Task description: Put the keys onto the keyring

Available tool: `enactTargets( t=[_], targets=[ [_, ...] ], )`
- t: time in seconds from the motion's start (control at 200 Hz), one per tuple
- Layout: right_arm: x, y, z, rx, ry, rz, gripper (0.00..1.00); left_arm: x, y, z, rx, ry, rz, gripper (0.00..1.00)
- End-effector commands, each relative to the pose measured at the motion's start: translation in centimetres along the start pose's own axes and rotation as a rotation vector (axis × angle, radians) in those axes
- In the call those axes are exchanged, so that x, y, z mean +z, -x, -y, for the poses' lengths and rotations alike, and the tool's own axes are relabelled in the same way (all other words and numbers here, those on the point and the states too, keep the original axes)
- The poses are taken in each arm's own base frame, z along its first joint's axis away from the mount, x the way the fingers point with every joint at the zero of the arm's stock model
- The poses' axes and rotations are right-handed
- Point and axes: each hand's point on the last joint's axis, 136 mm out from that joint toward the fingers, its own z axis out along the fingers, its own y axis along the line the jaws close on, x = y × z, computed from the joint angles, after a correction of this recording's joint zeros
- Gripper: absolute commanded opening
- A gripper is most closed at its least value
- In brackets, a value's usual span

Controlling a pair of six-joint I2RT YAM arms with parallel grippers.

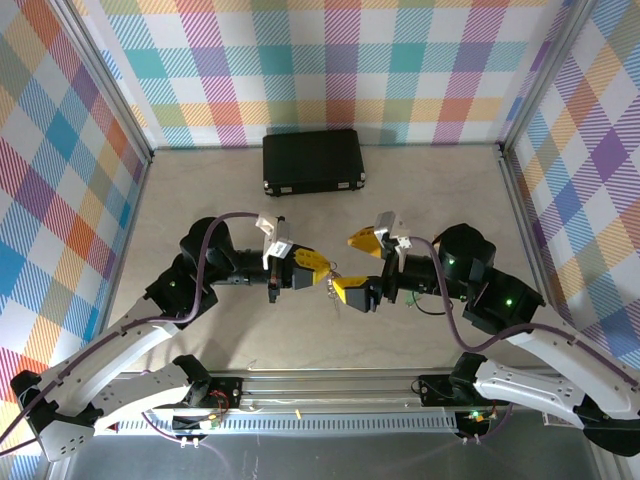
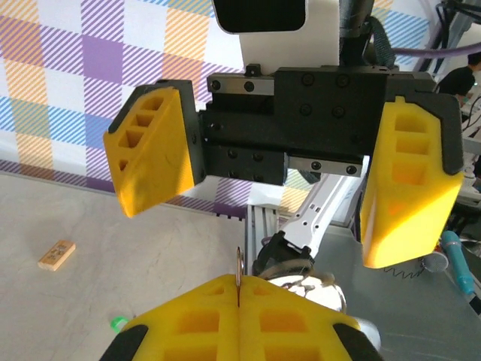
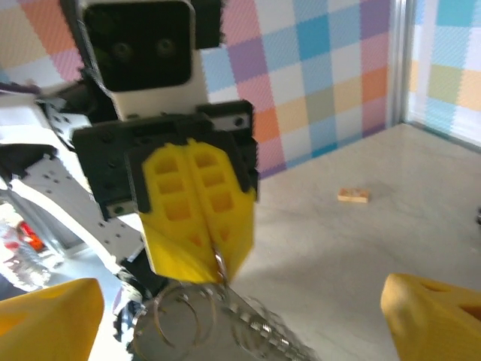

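My right gripper, open and empty, should keep going to the key with the green tag and close there, as my left gripper's shut fingers hold the keyring (image 1: 332,284).
My left gripper (image 1: 322,270) is shut on the keyring (image 1: 329,283), holding it above the table's middle. In the left wrist view the ring's thin metal edge (image 2: 238,269) stands up between the closed yellow pads of the left gripper (image 2: 238,284). The right wrist view shows silver loops and a row of small pieces (image 3: 214,320) hanging below the left fingers (image 3: 197,210). My right gripper (image 1: 357,264) faces it, wide open and empty, one finger on either side of the ring (image 3: 242,308). A green key tag (image 2: 118,323) lies on the table.
A black rectangular case (image 1: 312,161) lies at the back of the table. A small wooden block (image 2: 56,254) (image 3: 353,195) rests on the surface. Plaid walls enclose three sides, and an aluminium rail (image 1: 330,385) runs along the near edge.
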Motion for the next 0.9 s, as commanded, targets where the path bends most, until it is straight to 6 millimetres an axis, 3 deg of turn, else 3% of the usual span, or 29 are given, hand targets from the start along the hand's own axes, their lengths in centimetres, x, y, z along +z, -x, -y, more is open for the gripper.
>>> enactTargets(
  t=[0.0,0.245,0.475,0.745,0.895],
  targets=[
    [-1.3,-1.0,2.3,0.093,-0.133,-0.074,0.99,-0.9,0.0,-0.1,0.038,0.029,0.015,0.0],
    [-4.2,-4.6,8.4,0.399,-0.376,-0.171,0.99,-1.6,-1.4,-0.7,0.019,0.063,0.01,0.0],
    [-6.5,-11.2,13.2,0.736,-0.57,-0.321,0.99,-2.0,-2.7,-1.0,-0.012,0.088,0.006,0.0],
    [-8.9,-18.6,14.2,0.928,-0.735,-0.482,0.99,-2.6,-3.9,-1.1,-0.027,0.108,0.006,0.0],
    [-9.8,-21.4,14.3,1.002,-0.785,-0.522,0.99,-2.3,-4.0,-1.2,-0.04,0.094,0.016,0.0]
  ],
)
